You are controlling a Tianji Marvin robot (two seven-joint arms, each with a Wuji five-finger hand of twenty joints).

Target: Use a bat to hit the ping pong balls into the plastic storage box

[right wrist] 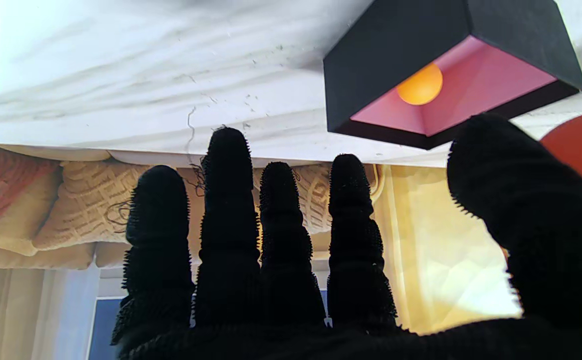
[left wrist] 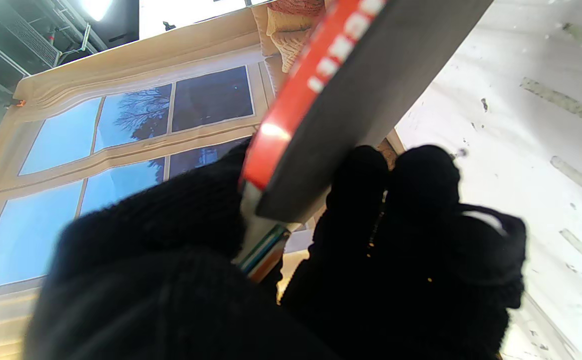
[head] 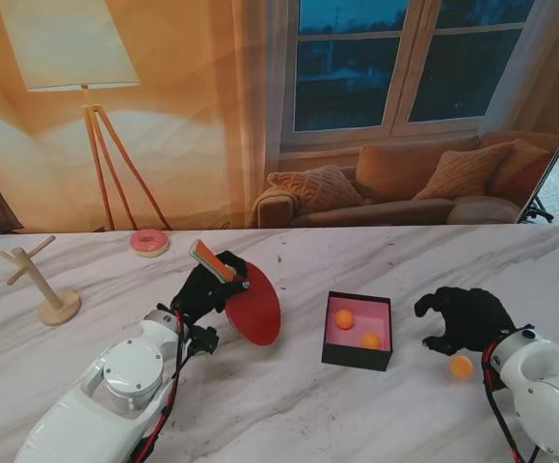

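Note:
The orange balls [head: 344,319] are lying loose and apart on the box's pink bottom [head: 359,326], so they will roll closer together when I knock another ball into the box.
My left hand [head: 205,289] is shut on the handle of a red bat [head: 254,311], whose blade rests low over the table, left of the box. Close up, the bat [left wrist: 351,95] fills the left wrist view between black fingers [left wrist: 421,200]. The black storage box [head: 358,331] with a pink inside holds two orange balls [head: 344,319] [head: 370,340]. One of these balls [right wrist: 419,85] shows inside the box [right wrist: 396,60] in the right wrist view. A third orange ball [head: 462,367] lies on the table beside my right hand [head: 465,318], which is open with fingers [right wrist: 228,220] spread, right of the box.
A wooden peg stand [head: 50,291] is at the far left and a pink doughnut [head: 149,241] lies farther from me, near the back edge. The marble table [head: 289,415] spreads all round. The backdrop shows a sofa and window.

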